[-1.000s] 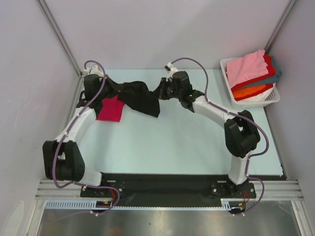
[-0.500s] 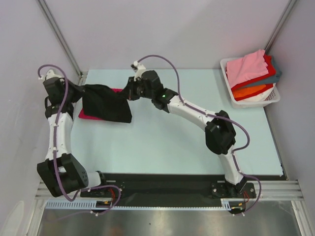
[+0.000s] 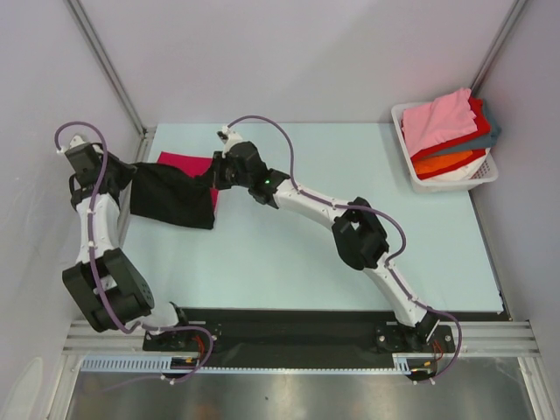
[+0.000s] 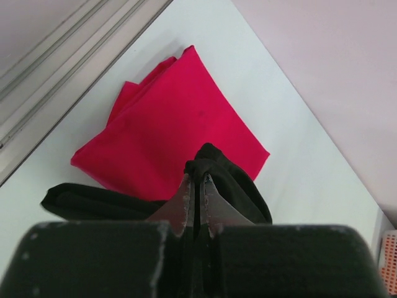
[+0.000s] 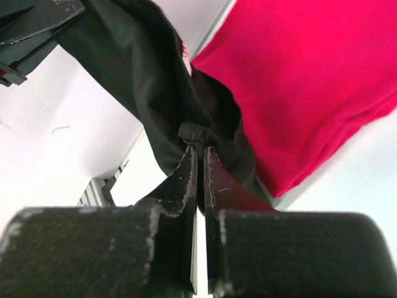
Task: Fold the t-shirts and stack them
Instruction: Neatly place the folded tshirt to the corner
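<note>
The black t-shirt (image 3: 171,194) is stretched across the magenta-red t-shirt's width. My left gripper should continue to go toward the magenta-red t-shirt's far edge (image 3: 185,157) and let go there.
A black t-shirt (image 3: 173,198) hangs stretched between my two grippers at the table's far left. My left gripper (image 3: 129,175) is shut on one bunched end of it, and my right gripper (image 3: 215,178) is shut on the other. A folded magenta-red t-shirt (image 3: 187,164) lies on the table behind and partly under the black one. In the left wrist view the gripper (image 4: 197,180) pinches black cloth (image 4: 236,186) above the magenta shirt (image 4: 173,127). In the right wrist view the gripper (image 5: 198,150) clamps a knot of black cloth (image 5: 139,68) beside the magenta shirt (image 5: 298,81).
A white slatted basket (image 3: 486,176) stands at the back right, piled with folded shirts, pink (image 3: 437,121) on top, red, orange and teal below. The table's left edge rail (image 3: 140,149) runs close to the left gripper. The right arm (image 3: 359,236) reaches diagonally across the table.
Both arms have swung left, carrying the black t-shirt from the table's back middle to the far left. It now hangs flatter, in front of the magenta shirt.
</note>
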{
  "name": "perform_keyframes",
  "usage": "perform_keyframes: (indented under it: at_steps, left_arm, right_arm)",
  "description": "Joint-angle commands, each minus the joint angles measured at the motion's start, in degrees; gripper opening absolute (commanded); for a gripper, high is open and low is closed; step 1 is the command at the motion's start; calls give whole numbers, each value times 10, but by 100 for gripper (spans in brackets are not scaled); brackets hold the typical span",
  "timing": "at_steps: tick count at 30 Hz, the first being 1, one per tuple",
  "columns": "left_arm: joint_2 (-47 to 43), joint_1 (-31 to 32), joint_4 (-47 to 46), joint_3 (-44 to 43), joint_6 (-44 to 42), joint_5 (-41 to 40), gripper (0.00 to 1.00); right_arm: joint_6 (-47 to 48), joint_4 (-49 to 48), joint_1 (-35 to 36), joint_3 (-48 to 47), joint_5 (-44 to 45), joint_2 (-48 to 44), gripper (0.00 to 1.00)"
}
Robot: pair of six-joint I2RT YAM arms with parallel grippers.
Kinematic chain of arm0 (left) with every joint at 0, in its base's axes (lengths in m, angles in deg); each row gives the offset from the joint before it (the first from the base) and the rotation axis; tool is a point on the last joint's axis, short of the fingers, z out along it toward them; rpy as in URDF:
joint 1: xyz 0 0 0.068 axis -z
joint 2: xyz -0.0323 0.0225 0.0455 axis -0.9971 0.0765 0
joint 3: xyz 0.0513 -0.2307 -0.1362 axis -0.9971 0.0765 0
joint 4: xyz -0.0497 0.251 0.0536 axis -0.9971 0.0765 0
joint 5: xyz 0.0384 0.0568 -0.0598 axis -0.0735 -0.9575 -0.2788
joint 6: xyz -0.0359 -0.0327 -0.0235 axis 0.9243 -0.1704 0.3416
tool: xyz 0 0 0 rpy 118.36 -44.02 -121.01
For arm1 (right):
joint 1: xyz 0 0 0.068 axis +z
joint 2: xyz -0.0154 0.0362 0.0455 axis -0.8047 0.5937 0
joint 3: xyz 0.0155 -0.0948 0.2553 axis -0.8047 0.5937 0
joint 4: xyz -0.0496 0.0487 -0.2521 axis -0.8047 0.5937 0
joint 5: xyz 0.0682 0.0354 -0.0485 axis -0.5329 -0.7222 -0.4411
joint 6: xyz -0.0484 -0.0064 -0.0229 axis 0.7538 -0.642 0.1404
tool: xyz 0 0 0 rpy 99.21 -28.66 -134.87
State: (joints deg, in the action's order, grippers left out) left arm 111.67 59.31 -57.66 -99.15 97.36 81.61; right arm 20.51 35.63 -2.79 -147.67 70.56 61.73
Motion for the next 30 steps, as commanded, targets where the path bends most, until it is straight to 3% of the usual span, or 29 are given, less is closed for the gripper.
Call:
perform_keyframes:
  at_steps: [1, 30]
  left_arm:
    - [21, -11, -42, -38, -4, 12, 0]
    - [204, -9, -144, -120, 48, 80, 0]
  right_arm:
    - [-9, -46, -3, -41, 33, 5, 0]
    - [-75, -59, -63, -198, 41, 147, 0]
